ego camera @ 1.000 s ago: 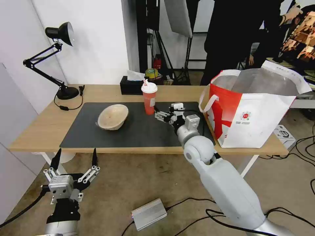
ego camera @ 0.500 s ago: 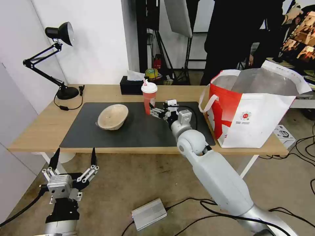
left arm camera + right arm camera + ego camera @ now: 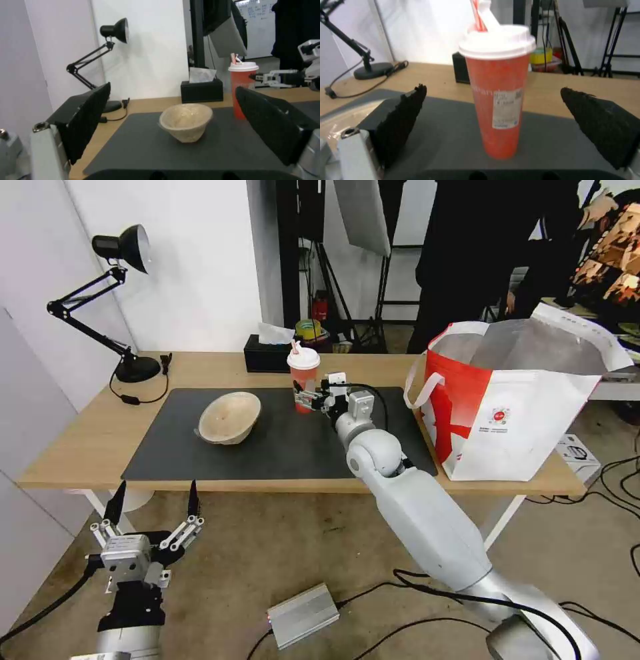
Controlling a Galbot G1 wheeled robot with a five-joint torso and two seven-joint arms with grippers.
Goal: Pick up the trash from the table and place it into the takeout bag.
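Note:
The red drink cup (image 3: 303,380) will hold on to its lid and straw when the robot carries it tilted, because the white lid (image 3: 303,359) fits tightly around the cup's rim.
The red drink cup (image 3: 303,380) with a white lid and straw stands upright at the back of the dark mat on the table (image 3: 87,440). My right gripper (image 3: 303,399) is open at the cup's upper half. In the right wrist view the cup (image 3: 498,100) is centred between the spread black fingers (image 3: 403,117), not clamped. A beige bowl (image 3: 230,418) lies tilted on the mat, left of the cup. The red-and-white takeout bag (image 3: 513,407) stands open at the table's right end. My left gripper (image 3: 155,493) hovers open just in front of the table's front edge, higher than the table top, facing the bowl (image 3: 185,122).
A black desk lamp (image 3: 123,247) and its cord occupy the table's back left corner. A black tissue box (image 3: 267,355) sits behind the cup. A silver box (image 3: 303,615) and cables lie on the floor. A person in dark clothes (image 3: 480,247) stands behind the bag.
My right gripper has travelled left across the mat from a gap beside the cup until its open fingers reach the cup. The left arm has barely shifted.

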